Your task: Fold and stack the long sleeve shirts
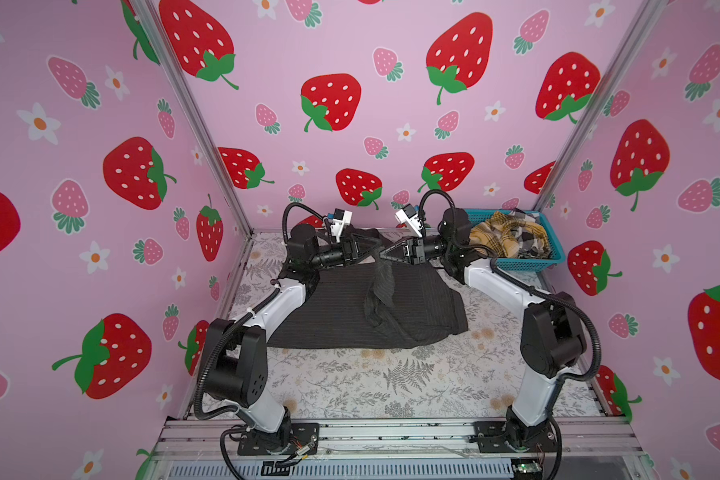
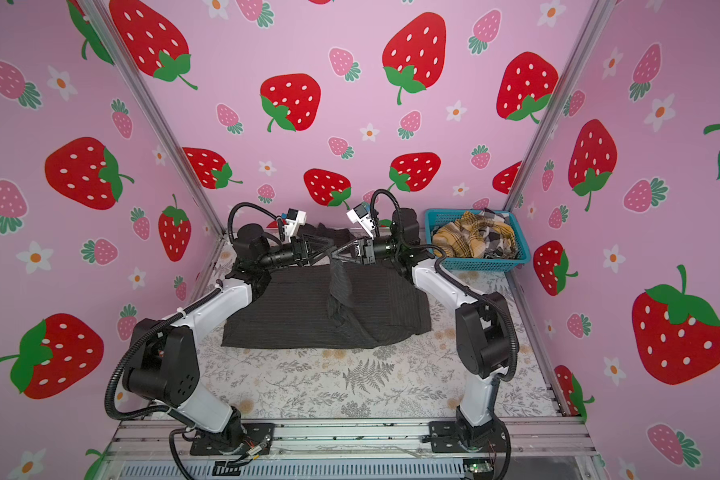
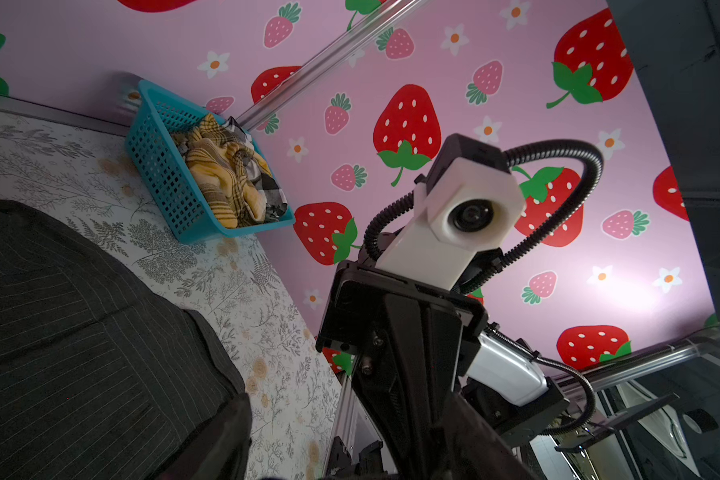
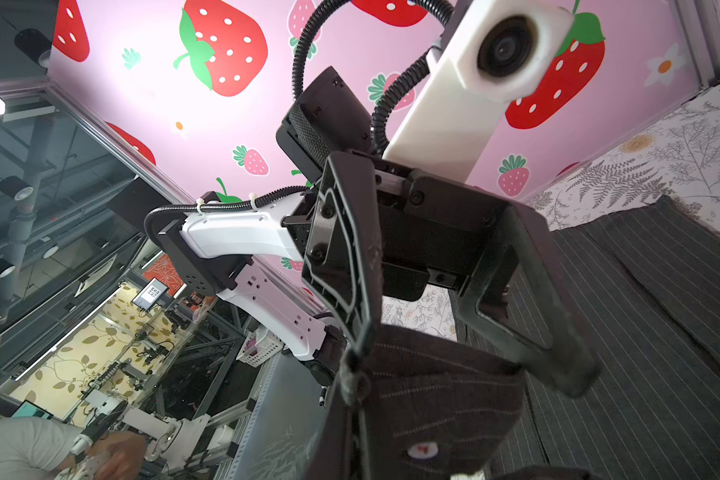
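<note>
The robot's right gripper has hold of the cuff (image 4: 438, 428) while the sleeve lies bunched up on the shirt (image 1: 380, 314), so the left gripper should take over the cuff and lift the sleeve straight.
A dark charcoal pinstriped long sleeve shirt (image 1: 341, 311) (image 2: 296, 320) lies spread on the floral table (image 1: 391, 382). Both grippers meet above its far edge. My right gripper (image 1: 385, 253) (image 2: 338, 257) (image 4: 350, 415) is shut on the shirt's cuff (image 4: 433, 399), which carries a small pale button. The sleeve (image 1: 381, 291) (image 2: 341, 291) hangs from it down onto the shirt body. My left gripper (image 1: 376, 249) (image 2: 329, 252) (image 3: 350, 453) faces it, open, with its fingers (image 4: 341, 257) standing wide on either side of the cuff. A mustard plaid shirt (image 1: 499, 239) (image 3: 221, 166) and a black-white check one (image 3: 267, 187) lie crumpled in the basket.
A teal plastic basket (image 1: 555, 253) (image 2: 522, 253) (image 3: 159, 166) stands at the table's far right corner. Strawberry-print walls close the table on three sides. An aluminium rail (image 1: 391, 434) with both arm bases runs along the near edge.
</note>
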Robot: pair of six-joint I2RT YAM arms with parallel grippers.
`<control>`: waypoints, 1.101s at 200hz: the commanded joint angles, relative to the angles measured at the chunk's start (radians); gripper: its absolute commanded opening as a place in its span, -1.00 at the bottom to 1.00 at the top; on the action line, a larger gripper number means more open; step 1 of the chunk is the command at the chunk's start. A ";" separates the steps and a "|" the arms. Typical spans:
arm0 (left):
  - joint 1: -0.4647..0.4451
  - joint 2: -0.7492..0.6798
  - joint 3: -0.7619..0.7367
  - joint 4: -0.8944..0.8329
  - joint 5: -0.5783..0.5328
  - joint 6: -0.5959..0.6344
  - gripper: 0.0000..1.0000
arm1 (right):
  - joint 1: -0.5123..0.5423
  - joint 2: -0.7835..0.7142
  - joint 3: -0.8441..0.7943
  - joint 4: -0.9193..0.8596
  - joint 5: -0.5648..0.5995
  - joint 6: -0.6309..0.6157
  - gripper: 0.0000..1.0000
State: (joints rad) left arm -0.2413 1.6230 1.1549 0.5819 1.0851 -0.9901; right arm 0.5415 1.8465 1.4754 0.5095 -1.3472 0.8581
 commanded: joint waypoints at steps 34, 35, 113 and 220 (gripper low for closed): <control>0.007 -0.079 0.040 -0.206 0.086 0.191 0.06 | -0.015 -0.005 0.033 0.080 -0.010 0.056 -1.00; 0.007 -0.080 0.041 -0.206 0.087 0.192 0.06 | -0.015 -0.005 0.032 0.080 -0.010 0.056 -1.00; -0.001 -0.142 0.012 -0.274 -0.103 0.241 -1.00 | -0.015 -0.018 0.006 0.069 0.004 0.049 -1.00; -0.015 -0.415 0.057 -0.860 -1.023 0.116 -1.00 | -0.034 -0.168 -0.037 -0.723 0.957 -0.371 0.46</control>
State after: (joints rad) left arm -0.2474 1.2465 1.1294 -0.0593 0.3576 -0.8303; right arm 0.5034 1.7649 1.5311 -0.0708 -0.6930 0.5442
